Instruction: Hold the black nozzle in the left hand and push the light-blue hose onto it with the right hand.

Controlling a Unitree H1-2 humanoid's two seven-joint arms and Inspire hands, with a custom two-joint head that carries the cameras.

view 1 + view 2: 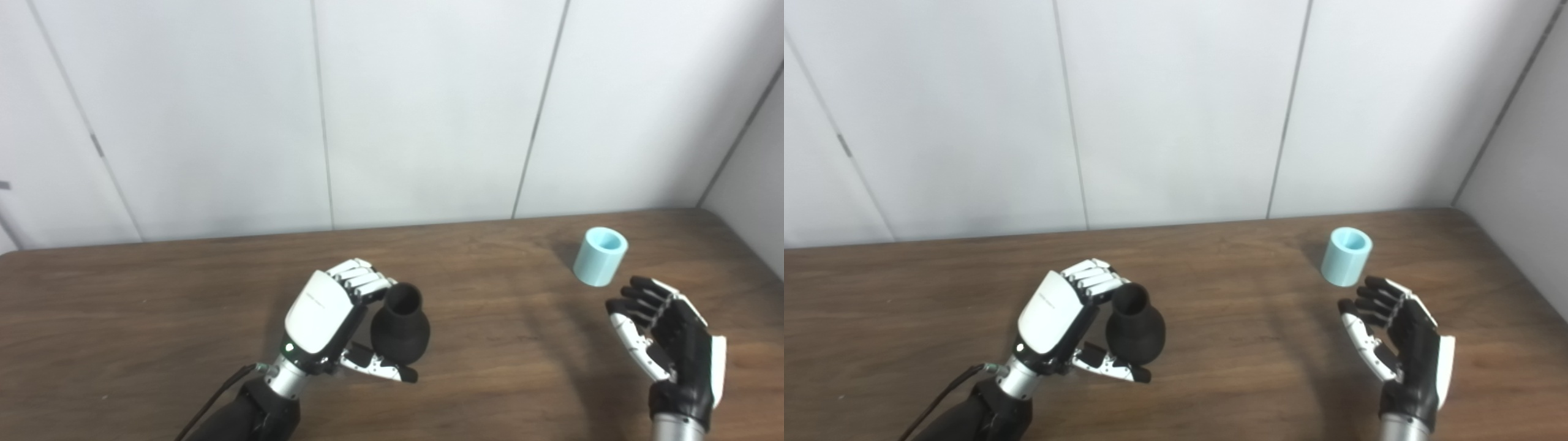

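I expect the light-blue hose (pixel 599 257) to go over the nozzle's neck and stop at the bulb when I push it, because the black nozzle's neck flares (pixel 402 312) into a bulb.
The black nozzle (pixel 400 331), a bulb shape with a narrow open neck pointing up, is held up in my left hand above the middle of the table. My left hand (pixel 331 315) is wrapped around its left side, with fingers curled at the neck and the thumb under the front of the bulb. The light-blue cylinder (pixel 600 256), a short upright tube, stands at the right rear of the table. My right hand (pixel 664 343) hovers just in front of it, palm turned left, fingers apart and holding nothing; a small gap separates the fingertips from the cylinder.
The brown wooden table (pixel 153 318) runs back to a white panelled wall (pixel 422 110). A second wall closes in at the far right, near the table's right edge.
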